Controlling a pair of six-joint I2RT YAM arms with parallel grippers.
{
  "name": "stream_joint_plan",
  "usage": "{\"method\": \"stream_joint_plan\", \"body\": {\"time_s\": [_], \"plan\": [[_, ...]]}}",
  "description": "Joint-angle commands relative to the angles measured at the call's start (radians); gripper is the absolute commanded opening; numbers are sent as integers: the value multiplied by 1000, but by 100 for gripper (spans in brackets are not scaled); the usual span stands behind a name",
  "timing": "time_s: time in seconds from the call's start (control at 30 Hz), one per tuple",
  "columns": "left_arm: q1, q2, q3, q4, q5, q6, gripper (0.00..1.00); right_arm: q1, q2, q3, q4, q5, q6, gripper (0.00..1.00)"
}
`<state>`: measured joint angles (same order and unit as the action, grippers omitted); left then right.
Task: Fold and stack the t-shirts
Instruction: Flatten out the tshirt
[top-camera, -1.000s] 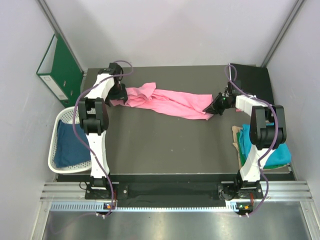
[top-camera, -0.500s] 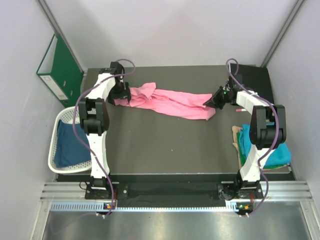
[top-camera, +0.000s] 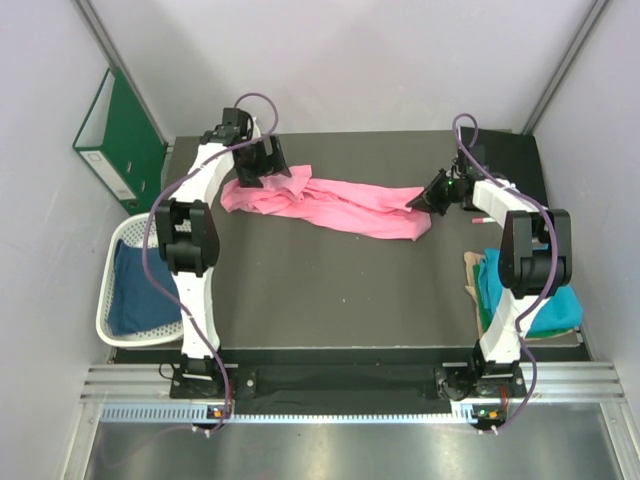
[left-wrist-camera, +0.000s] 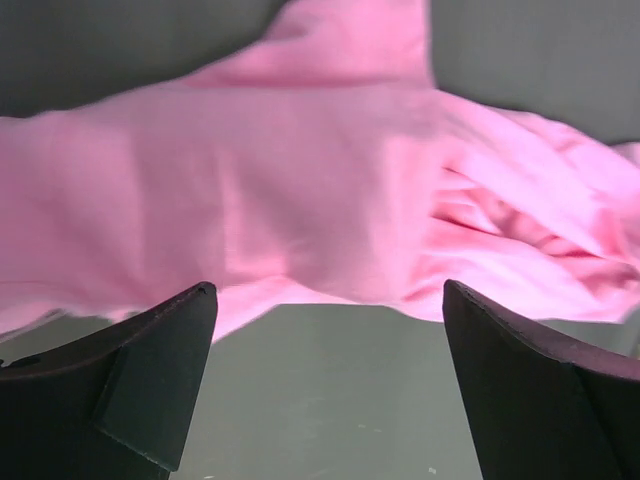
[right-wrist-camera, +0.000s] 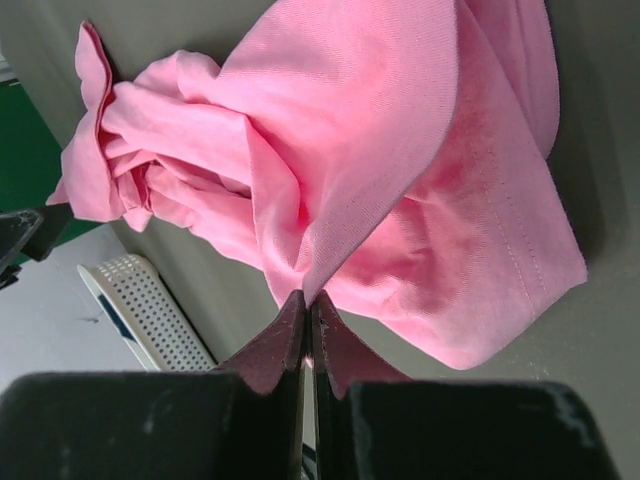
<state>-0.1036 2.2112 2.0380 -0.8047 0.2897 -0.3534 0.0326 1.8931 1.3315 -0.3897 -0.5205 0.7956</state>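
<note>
The pink t-shirt (top-camera: 355, 206) is bunched up and held by my right gripper only, so my left gripper should pinch the t-shirt's loose fold (left-wrist-camera: 382, 288) before both grippers lift the t-shirt and spread it.
The bright pink t-shirt (top-camera: 340, 205) lies bunched in a long strip across the far part of the table. My left gripper (top-camera: 263, 163) is open and empty, just above the shirt's left end; in the left wrist view (left-wrist-camera: 325, 292) the pink cloth (left-wrist-camera: 300, 190) lies beyond the spread fingers (left-wrist-camera: 120, 380). My right gripper (top-camera: 424, 198) is shut on a fold at the shirt's right end (right-wrist-camera: 420, 180), pinched at the tips (right-wrist-camera: 308, 298). The dark blue shirt (top-camera: 140, 290) lies in the basket. The teal shirt (top-camera: 535, 300) lies at the right edge.
A white lattice basket (top-camera: 108, 305) stands on the table at its left edge. A green ring binder (top-camera: 118, 135) leans on the left wall. A black panel (top-camera: 510, 160) lies at the far right corner. A tan cloth (top-camera: 473, 275) shows beside the teal shirt.
My left gripper has opened, let go of the shirt's left end and risen above it. The shirt's left end now lies on the table. The right gripper shifted slightly farther back.
</note>
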Motion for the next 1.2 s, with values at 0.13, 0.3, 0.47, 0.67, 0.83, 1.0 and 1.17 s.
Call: {"method": "stream_joint_plan", "body": {"time_s": [0.13,0.3,0.47,0.67,0.83,1.0,1.17], "plan": [[-33,-24,-56,157,201,-153,99,1,11,29,25,1,-1,0],[-50,-24,-38,139,200,-164,98,1,9,15,29,-3,-1,0],[-68,-28,-51,125,189,-167,94,1,9,6,38,-6,2,0],[-87,-18,-44,76,167,-190,87,1,8,-2,46,-6,7,0],[-94,-25,-44,26,128,-196,86,0,0,-20,55,-6,10,0],[-100,-21,-59,10,94,-203,86,0,0,-28,61,-9,13,0],[-102,28,-15,22,68,-194,84,-2,0,-31,64,-10,11,0]]}}
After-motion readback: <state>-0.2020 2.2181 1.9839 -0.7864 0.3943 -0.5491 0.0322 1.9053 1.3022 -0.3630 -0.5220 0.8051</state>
